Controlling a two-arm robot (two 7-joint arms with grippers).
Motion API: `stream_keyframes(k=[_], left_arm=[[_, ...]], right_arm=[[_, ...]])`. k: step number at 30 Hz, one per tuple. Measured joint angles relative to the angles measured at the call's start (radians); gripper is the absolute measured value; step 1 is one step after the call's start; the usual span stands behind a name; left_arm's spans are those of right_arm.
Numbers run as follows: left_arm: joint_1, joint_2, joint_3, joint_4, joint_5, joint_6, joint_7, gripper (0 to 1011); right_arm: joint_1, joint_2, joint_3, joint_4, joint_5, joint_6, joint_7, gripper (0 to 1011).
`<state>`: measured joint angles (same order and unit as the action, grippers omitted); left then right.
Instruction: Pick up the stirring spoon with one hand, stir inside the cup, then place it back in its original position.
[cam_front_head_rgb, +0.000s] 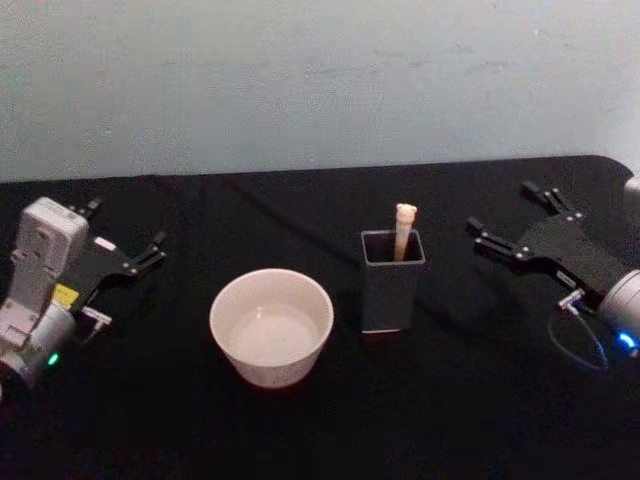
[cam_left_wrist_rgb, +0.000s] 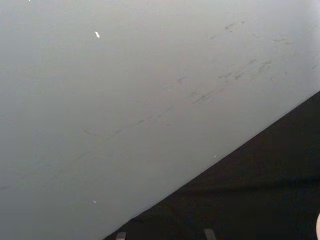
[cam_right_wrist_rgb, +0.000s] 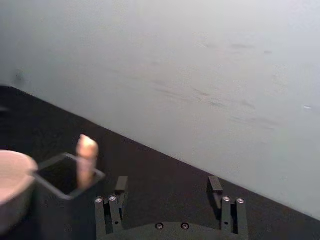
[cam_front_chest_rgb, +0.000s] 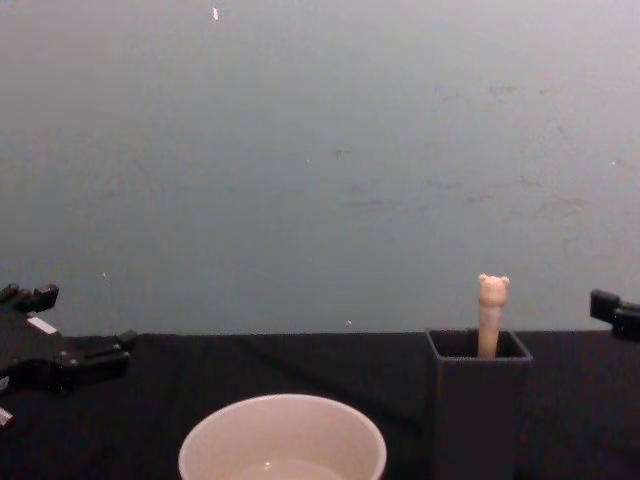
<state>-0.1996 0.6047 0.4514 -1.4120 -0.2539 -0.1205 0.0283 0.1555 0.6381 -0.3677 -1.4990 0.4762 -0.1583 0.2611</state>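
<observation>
The stirring spoon's handle (cam_front_chest_rgb: 491, 314) has a wide gap (cam_front_chest_rgb: 457, 346) around it inside the holder's opening, so I expect the stirring spoon to come loose and leave the holder standing when I lift.
The stirring spoon (cam_front_head_rgb: 404, 228) stands upright in the dark grey square holder (cam_front_head_rgb: 390, 290), its beige bear-head handle (cam_front_chest_rgb: 491, 312) poking above the rim; its bowl is hidden inside. Left of the holder sits the cream-white bowl (cam_front_head_rgb: 225, 300), wide and round. My right gripper (cam_front_head_rgb: 500, 207) hovers open to the right of the holder, apart from it, nothing between its fingers. In the right wrist view the right gripper (cam_right_wrist_rgb: 168, 186) points past the holder (cam_right_wrist_rgb: 65, 200) and spoon (cam_right_wrist_rgb: 86, 160). My left gripper (cam_front_head_rgb: 125, 225) rests open at the far left, well away from the bowl.
A black cloth covers the table (cam_front_head_rgb: 450, 420), which ends at a pale wall (cam_front_head_rgb: 320, 80) behind. Open cloth lies between the holder and the right gripper and in front of the bowl.
</observation>
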Motion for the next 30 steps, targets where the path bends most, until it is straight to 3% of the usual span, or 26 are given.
stream_keyframes(k=[4,9,19,30], left_arm=[[0.000,0.000,0.000,0.000,0.000,0.000,0.000,1001],[0.000,0.000,0.000,0.000,0.000,0.000,0.000,1001],[0.000,0.000,0.000,0.000,0.000,0.000,0.000,1001],[0.000,0.000,0.000,0.000,0.000,0.000,0.000,1002]], right_arm=[[0.019,0.003,0.003,0.004,0.066,0.007,0.118,1000],[0.062,-0.008,-0.014,0.036,0.102,0.036,0.236,1000],[0.152,-0.059,-0.057,0.120,0.093,0.053,0.373,1000],[0.232,-0.115,-0.096,0.222,0.055,0.055,0.443,1000]])
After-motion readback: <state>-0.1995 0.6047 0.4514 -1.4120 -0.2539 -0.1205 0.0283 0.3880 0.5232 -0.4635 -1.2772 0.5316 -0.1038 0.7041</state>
